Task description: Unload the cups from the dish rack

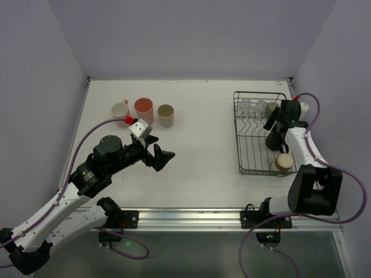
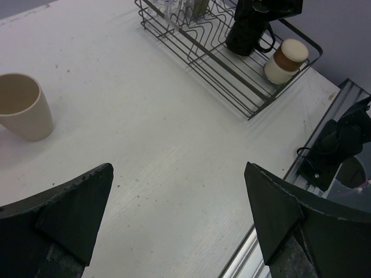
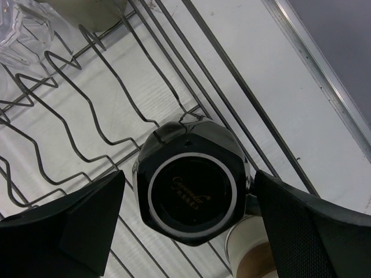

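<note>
The black mug [image 1: 273,141] is upside down, so next my right gripper picks it up and tips it. My left gripper can then take it and set it upright next to the beige cup.
The dish rack [image 1: 250,152] stands at the right of the table. A black mug [image 3: 191,197] sits upside down in it. My right gripper [image 3: 188,229] is open and straddles that mug with a gap on both sides; in the top view it [image 1: 279,128] hangs over the mug [image 1: 273,143]. Clear glasses [image 1: 249,106] and a small olive-grey mug [image 1: 271,108] sit at the rack's far end. A cream and brown cup [image 1: 283,162] sits at its near end. My left gripper [image 2: 178,174] is open and empty above the bare table.
A pale pink mug [image 1: 120,111], a salmon-pink tumbler [image 1: 143,108] and a beige cup [image 1: 166,115] stand upright in a row at the table's far left. The beige cup [image 2: 23,110] is beyond my left gripper. The right wall is close behind the rack.
</note>
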Controlling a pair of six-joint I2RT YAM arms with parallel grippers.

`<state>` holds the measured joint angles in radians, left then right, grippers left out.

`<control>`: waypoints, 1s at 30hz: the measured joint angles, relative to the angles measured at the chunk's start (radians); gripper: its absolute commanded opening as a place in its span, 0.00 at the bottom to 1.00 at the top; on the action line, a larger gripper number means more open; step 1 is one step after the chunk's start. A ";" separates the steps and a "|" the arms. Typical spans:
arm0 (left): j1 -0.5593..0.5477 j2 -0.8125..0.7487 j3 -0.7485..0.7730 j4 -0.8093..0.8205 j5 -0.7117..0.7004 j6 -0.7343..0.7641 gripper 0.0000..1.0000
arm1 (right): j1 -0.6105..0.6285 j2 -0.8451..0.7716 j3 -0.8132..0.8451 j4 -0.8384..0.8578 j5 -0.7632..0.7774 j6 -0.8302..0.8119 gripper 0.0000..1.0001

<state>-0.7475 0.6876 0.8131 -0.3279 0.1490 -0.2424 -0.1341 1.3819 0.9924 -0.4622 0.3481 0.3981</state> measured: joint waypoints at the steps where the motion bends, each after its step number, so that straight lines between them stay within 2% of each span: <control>1: 0.000 0.004 0.000 0.000 -0.002 0.000 1.00 | 0.000 0.019 0.005 0.000 -0.002 -0.002 0.95; 5: 0.000 0.017 0.000 0.000 -0.008 0.000 1.00 | -0.002 0.069 0.029 -0.001 -0.003 -0.010 0.90; 9: 0.000 0.029 0.000 0.000 -0.019 0.000 1.00 | -0.004 0.092 0.041 0.000 -0.002 -0.011 0.77; 12: 0.000 0.036 0.000 -0.001 -0.023 0.000 1.00 | -0.004 0.092 0.042 0.000 -0.003 -0.008 0.58; 13: 0.000 0.038 0.000 0.000 -0.024 0.000 1.00 | -0.004 0.092 0.042 -0.001 -0.003 -0.007 0.47; 16: 0.000 0.044 0.000 -0.001 -0.027 0.000 1.00 | -0.004 0.090 0.043 -0.002 -0.003 -0.005 0.42; 17: 0.000 0.047 0.000 0.000 -0.027 0.000 1.00 | -0.004 0.083 0.043 -0.005 -0.006 -0.001 0.35; 18: 0.000 0.050 0.000 -0.001 -0.029 0.000 1.00 | -0.004 0.074 0.043 -0.012 -0.011 0.003 0.33; 23: 0.000 0.077 0.000 0.000 -0.030 -0.001 1.00 | 0.003 -0.038 0.043 -0.032 -0.057 0.020 0.26; 30: 0.000 0.145 0.005 0.010 -0.007 -0.053 1.00 | 0.021 -0.170 0.037 -0.029 -0.141 0.042 0.25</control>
<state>-0.7475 0.8326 0.8177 -0.3183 0.1421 -0.2955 -0.1131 1.2118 1.0294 -0.4915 0.2070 0.4404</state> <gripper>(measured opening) 0.997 0.814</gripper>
